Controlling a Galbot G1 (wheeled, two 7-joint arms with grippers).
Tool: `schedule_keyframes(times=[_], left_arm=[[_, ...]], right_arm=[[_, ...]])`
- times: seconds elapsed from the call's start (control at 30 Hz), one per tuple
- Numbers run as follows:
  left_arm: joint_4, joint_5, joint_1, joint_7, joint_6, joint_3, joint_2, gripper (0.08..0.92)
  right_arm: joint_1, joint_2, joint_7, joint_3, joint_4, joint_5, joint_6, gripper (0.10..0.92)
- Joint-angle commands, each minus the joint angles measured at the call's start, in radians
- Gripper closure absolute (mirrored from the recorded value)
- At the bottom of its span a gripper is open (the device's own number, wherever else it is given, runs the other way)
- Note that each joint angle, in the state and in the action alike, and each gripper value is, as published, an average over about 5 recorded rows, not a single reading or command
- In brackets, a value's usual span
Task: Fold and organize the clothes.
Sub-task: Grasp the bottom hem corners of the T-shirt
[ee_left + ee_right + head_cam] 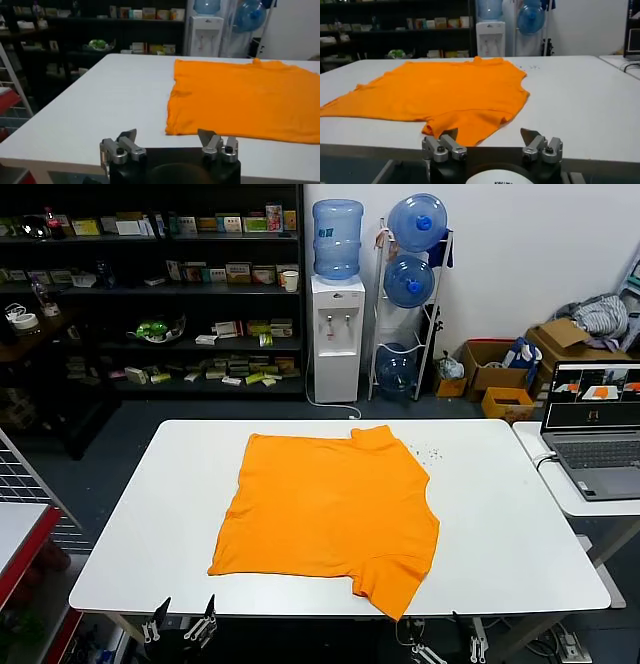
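Observation:
I keep moving in toward the sleeve (pixel 391 578) until my right gripper's open fingers close on its tip (pixel 398 609). The sleeve lies flat out to the table's front edge, facing those fingers.
The bright orange T-shirt (pixel 330 504) lies spread flat on the white table (pixel 500 514), no lettering showing. One sleeve (pixel 392 584) reaches the table's front edge. My left gripper (pixel 180 622) is open and empty, below the front edge, left of the shirt. In the left wrist view the left gripper (pixel 168 135) faces the shirt's near corner (pixel 175 127). My right gripper (pixel 440 646) is open and empty, below the front edge near the sleeve. In the right wrist view the right gripper (pixel 490 132) sits just short of the sleeve (pixel 465 125).
A side table with an open laptop (pixel 595 424) stands at the right. Small dark specks (pixel 432 452) lie on the table beyond the shirt. A water dispenser (pixel 336 334), bottle rack and shelves stand behind. A wire rack (pixel 25 484) is at the left.

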Motion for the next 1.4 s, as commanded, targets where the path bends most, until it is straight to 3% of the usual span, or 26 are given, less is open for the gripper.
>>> schedule_keyframes(times=[0.03,0.47,1.0,1.17,1.4], left_arm=[[0.005,-0.008,-0.022,0.006,0.006,0.000,0.003,0.177],[0.179,-0.124,-0.269,0.061,0.091,0.028,0.041,0.177],[0.254,-0.127,-0.321,0.065,0.088,0.063,0.022,0.177],[0.260,-0.122,-0.323,0.062,0.088,0.076,0.014,0.233],[0.274,-0.110,-0.325,0.067,0.083,0.092,0.008,0.432]], right_arm=[[0.001,-0.002,0.010,0.001,0.001,0.001,0.000,0.203],[0.269,0.038,0.078,-0.086,-0.120,0.052,-0.149,0.203],[0.319,0.087,0.088,-0.151,-0.202,0.010,-0.186,0.207],[0.321,0.088,0.083,-0.155,-0.213,-0.002,-0.180,0.311],[0.312,0.087,0.082,-0.156,-0.217,-0.011,-0.177,0.510]])
